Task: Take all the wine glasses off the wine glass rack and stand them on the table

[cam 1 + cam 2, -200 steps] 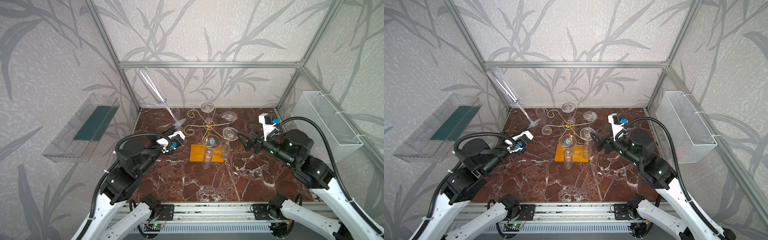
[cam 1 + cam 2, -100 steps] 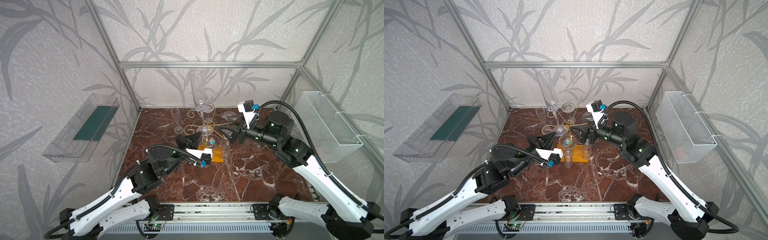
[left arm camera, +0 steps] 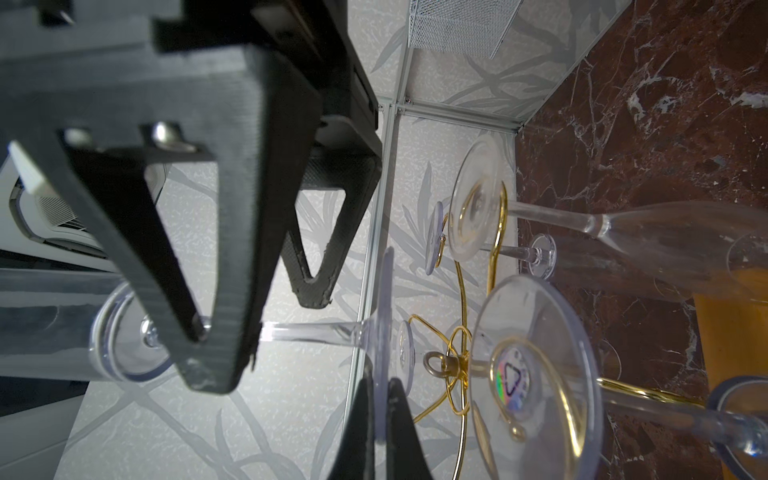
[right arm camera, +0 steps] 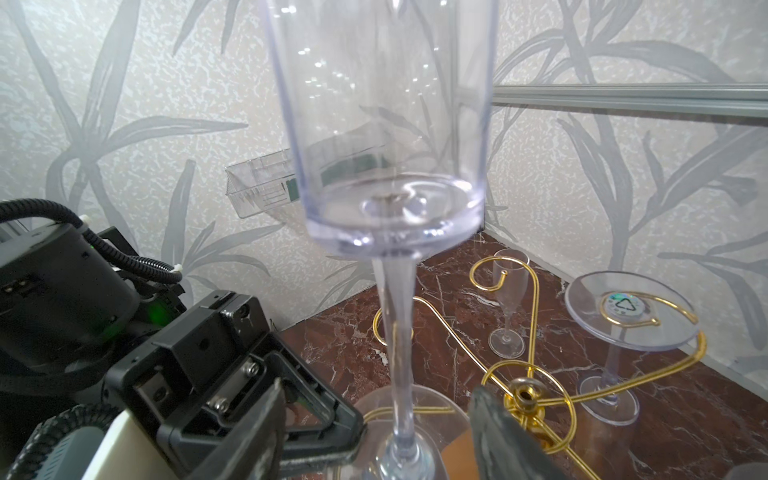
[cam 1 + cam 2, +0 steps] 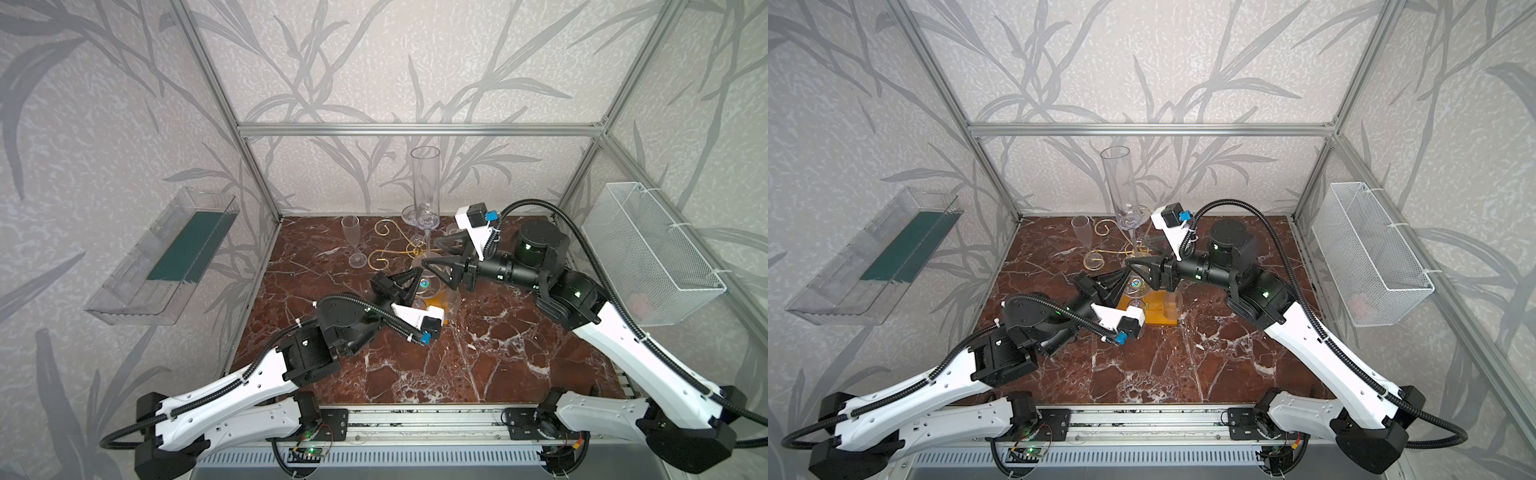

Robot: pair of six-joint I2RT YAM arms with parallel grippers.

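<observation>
The wine glass is in my left gripper by the foot it must stand on, so my right gripper should hold the stem (image 4: 397,320) while my left gripper takes a new grip higher up.
A tall clear wine glass (image 5: 424,183) (image 5: 1119,187) stands upright above the gold wire wine glass rack (image 5: 384,251) and its orange wooden base (image 5: 1156,311). My left gripper (image 5: 415,275) (image 3: 376,419) is shut on the rim of the glass's round foot. My right gripper (image 5: 430,252) (image 4: 382,436) is open. Its fingers (image 4: 266,432) stand on either side of the stem (image 4: 392,332), with a gap on each side. In the left wrist view the stem (image 3: 307,332) runs between the right gripper's black fingers.
Other glasses hang upside down on the rack, one with a sticker on its foot (image 4: 625,309) (image 3: 513,378). A small flute (image 5: 352,241) stands on the marble beside the rack. A wire basket (image 5: 656,257) hangs on the right wall and a clear tray (image 5: 166,257) on the left.
The left gripper carried the glass from a tilted pose at the back left to upright over the rack. The right arm reached in around the stem, and its jaws have narrowed.
</observation>
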